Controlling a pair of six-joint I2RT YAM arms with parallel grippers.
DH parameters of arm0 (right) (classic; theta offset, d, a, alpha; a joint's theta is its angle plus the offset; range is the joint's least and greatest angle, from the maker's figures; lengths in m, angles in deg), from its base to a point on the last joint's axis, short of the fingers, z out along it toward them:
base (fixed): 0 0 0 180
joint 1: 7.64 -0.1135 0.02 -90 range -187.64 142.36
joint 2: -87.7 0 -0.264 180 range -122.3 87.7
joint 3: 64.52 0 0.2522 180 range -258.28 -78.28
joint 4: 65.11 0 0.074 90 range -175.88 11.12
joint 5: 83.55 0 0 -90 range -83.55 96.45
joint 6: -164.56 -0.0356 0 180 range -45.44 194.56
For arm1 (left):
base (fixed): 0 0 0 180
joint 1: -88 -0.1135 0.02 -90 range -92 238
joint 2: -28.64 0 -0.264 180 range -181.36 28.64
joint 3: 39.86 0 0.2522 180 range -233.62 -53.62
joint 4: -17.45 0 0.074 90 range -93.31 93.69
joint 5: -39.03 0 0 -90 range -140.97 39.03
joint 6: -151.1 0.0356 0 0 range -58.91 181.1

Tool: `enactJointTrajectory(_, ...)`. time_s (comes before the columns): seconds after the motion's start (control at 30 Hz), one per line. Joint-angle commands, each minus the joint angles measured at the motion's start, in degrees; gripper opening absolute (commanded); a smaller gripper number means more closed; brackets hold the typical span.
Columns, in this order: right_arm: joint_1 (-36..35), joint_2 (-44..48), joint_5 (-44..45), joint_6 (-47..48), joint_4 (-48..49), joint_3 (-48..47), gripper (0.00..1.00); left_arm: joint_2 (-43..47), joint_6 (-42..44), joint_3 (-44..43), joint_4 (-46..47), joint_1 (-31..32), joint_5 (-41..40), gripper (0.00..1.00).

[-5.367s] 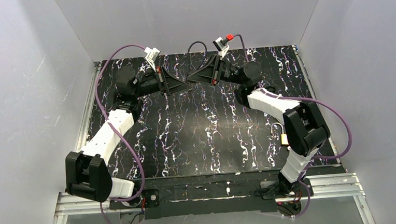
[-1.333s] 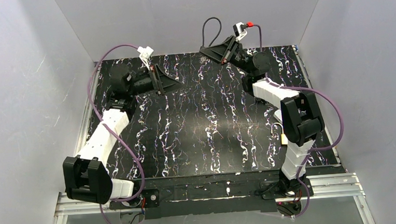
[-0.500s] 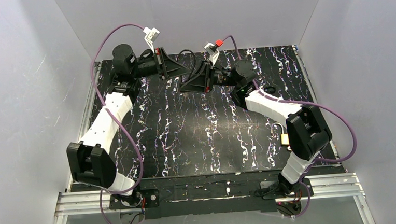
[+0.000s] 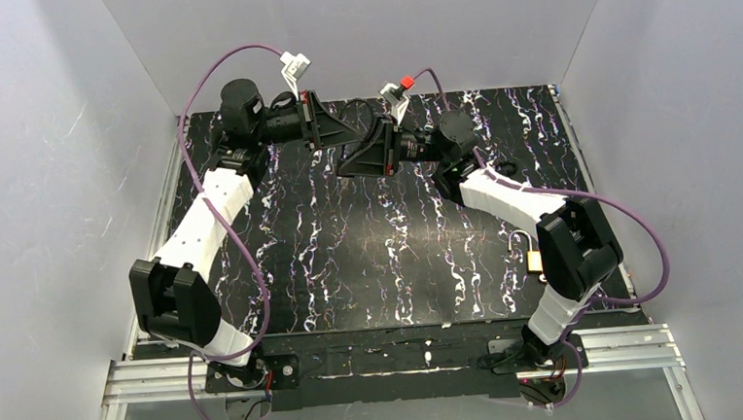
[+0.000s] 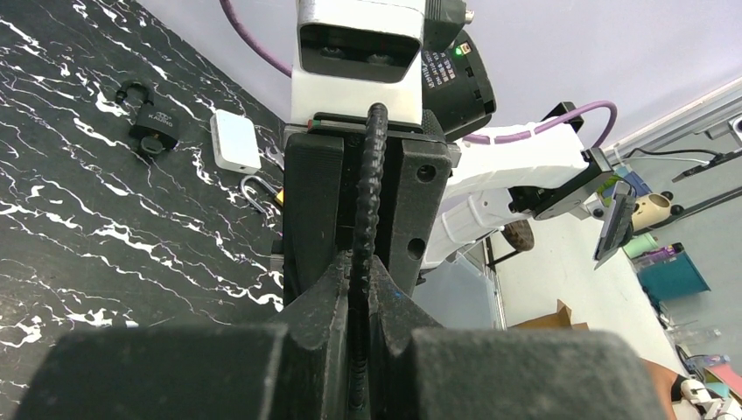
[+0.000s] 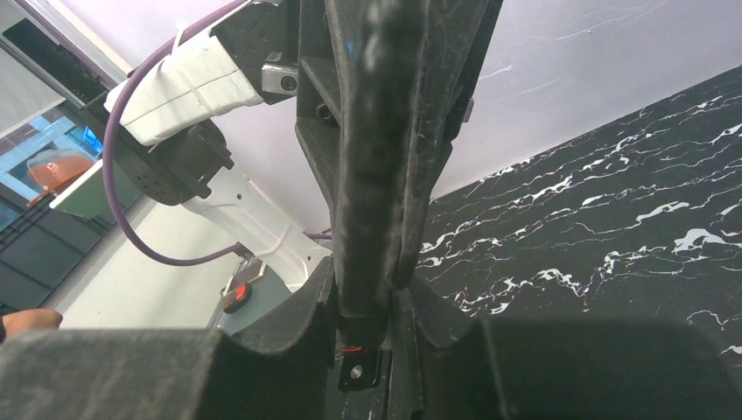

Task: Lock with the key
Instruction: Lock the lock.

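The robot's left gripper is closed on the black braided cable (image 5: 368, 188), so it should leave the cable to the right gripper and grab the key.
The brass padlock (image 4: 534, 258) lies on the black marbled table (image 4: 390, 258) beside my right arm's elbow, far from both grippers. Its silver shackle (image 5: 254, 188) peeks out in the left wrist view. No key shows. My left gripper (image 4: 342, 136) (image 5: 360, 280) is at the back centre, shut on a black braided cable (image 5: 369, 192) that loops between the two grippers. My right gripper (image 4: 343, 168) (image 6: 367, 306) faces it, tip to tip. The blurred black cable (image 6: 376, 175) runs down between its jaws, which stand close together. I cannot tell whether they grip it.
A small all-black padlock (image 5: 150, 131) and a white box (image 5: 234, 140) lie on the table behind the right gripper. White walls enclose the table at the back and both sides. Purple cables loop above both wrists.
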Motion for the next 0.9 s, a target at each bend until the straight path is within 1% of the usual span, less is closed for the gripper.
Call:
enactJointTrajectory(0.0,-1.8,-0.6,-0.5,-0.1,2.2,-2.7,0.24,-1.2,1.6,-2.7,-1.4,2.4,0.4,0.00)
enactJointTrajectory(0.07,-1.9,-0.6,-0.5,-0.5,2.6,-2.9,0.18,-1.7,1.7,-3.1,-2.3,2.5,0.4,0.00)
enactJointTrajectory(0.13,-1.8,-0.4,-0.6,-1.0,3.4,-2.8,0.04,-2.5,2.4,-4.2,-4.2,2.3,0.1,0.00)
enactJointTrajectory(0.17,-1.7,-0.3,-0.5,-1.6,4.0,-2.7,0.01,-2.7,3.4,-5.3,-6.2,2.1,-0.4,0.03)
enactJointTrajectory(0.23,-1.0,0.2,1.0,-2.6,5.1,-2.1,0.01,-2.1,7.1,-7.4,-11.8,1.1,-4.0,0.27)
enactJointTrajectory(0.27,-0.3,0.4,2.0,-3.3,5.7,-1.8,0.01,-1.6,10.5,-8.9,-16.3,0.4,-5.9,0.35)
enactJointTrajectory(0.3,0.6,0.8,3.1,-4.0,6.0,-1.6,0.01,-1.1,12.9,-10.2,-19.9,-0.3,-7.3,0.43)
enactJointTrajectory(0.33,1.6,1.0,4.0,-4.7,6.3,-1.6,0.01,-0.4,14.1,-10.6,-21.4,-1.3,-8.0,0.49)
enactJointTrajectory(0.37,2.7,1.2,4.8,-5.6,6.8,-1.6,0.01,0.5,13.7,-10.3,-21.3,-2.9,-8.1,0.55)
enactJointTrajectory(0.4,3.9,1.4,5.7,-6.6,7.2,-1.5,0.01,1.6,12.3,-9.1,-19.6,-4.7,-7.7,0.59)
enactJointTrajectory(0.47,5.7,1.9,7.7,-8.6,8.5,-0.8,0.01,3.5,8.5,-6.3,-14.1,-9.2,-6.6,0.61)
enactJointTrajectory(0.5,6.5,2.2,8.6,-10.0,9.7,-0.3,0.01,4.6,7.4,-4.8,-12.8,-10.7,-6.3,0.62)
enactJointTrajectory(0.57,7.2,2.5,10.5,-11.3,10.2,0.2,0.01,6.9,8.1,-1.4,-12.6,-12.0,-6.0,0.62)
enactJointTrajectory(0.7,7.3,2.1,13.4,-14.6,10.9,0.1,0.01,11.4,11.1,5.7,-12.2,-10.5,-5.0,0.58)
enactJointTrajectory(0.87,6.9,0.7,14.6,-19.4,14.6,-0.1,0.01,12.4,10.8,7.7,-10.9,-7.4,-5.1,0.54)
